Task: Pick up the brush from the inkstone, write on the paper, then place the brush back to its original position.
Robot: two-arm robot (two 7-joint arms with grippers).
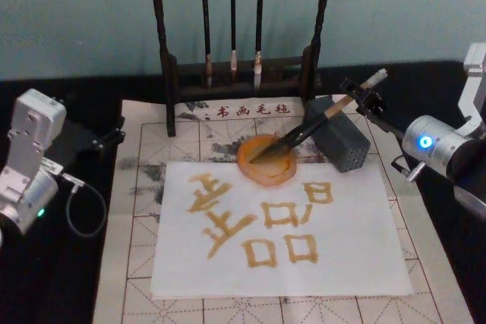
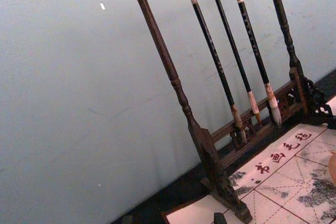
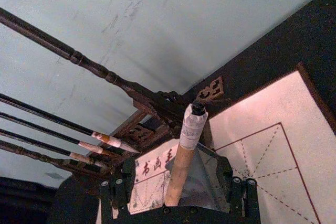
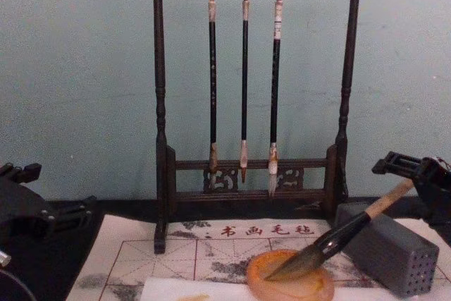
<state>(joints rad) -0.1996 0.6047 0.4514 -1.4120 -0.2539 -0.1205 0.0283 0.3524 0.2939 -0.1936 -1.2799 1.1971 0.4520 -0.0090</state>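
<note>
The brush's bristles (image 4: 297, 264) sit loosely in the shallow inkstone and the brush's handle (image 4: 350, 229) lies over the grey block, so the brush will come away cleanly when the robot lifts it.
The brush (image 1: 304, 133) lies slanted, its dark bristles resting in the orange inkstone (image 1: 267, 171) and its shaft crossing a grey block. My right gripper (image 1: 363, 99) sits at the tan upper handle near the white end cap. In the right wrist view its fingers (image 3: 122, 184) stand apart on either side of the handle (image 3: 184, 156), open. The white paper (image 1: 364, 218) lies in front of the inkstone and carries several golden-yellow characters. From the chest, the brush (image 4: 331, 241) dips into the inkstone (image 4: 320, 288). My left gripper (image 1: 106, 138) is parked at the far left.
A dark wooden rack (image 1: 168, 73) with three thin hanging brushes (image 4: 244, 82) stands behind the inkstone. The grey perforated block (image 1: 342, 142) sits right of the inkstone. A cream felt mat (image 1: 144, 187) with red grid lies under the paper.
</note>
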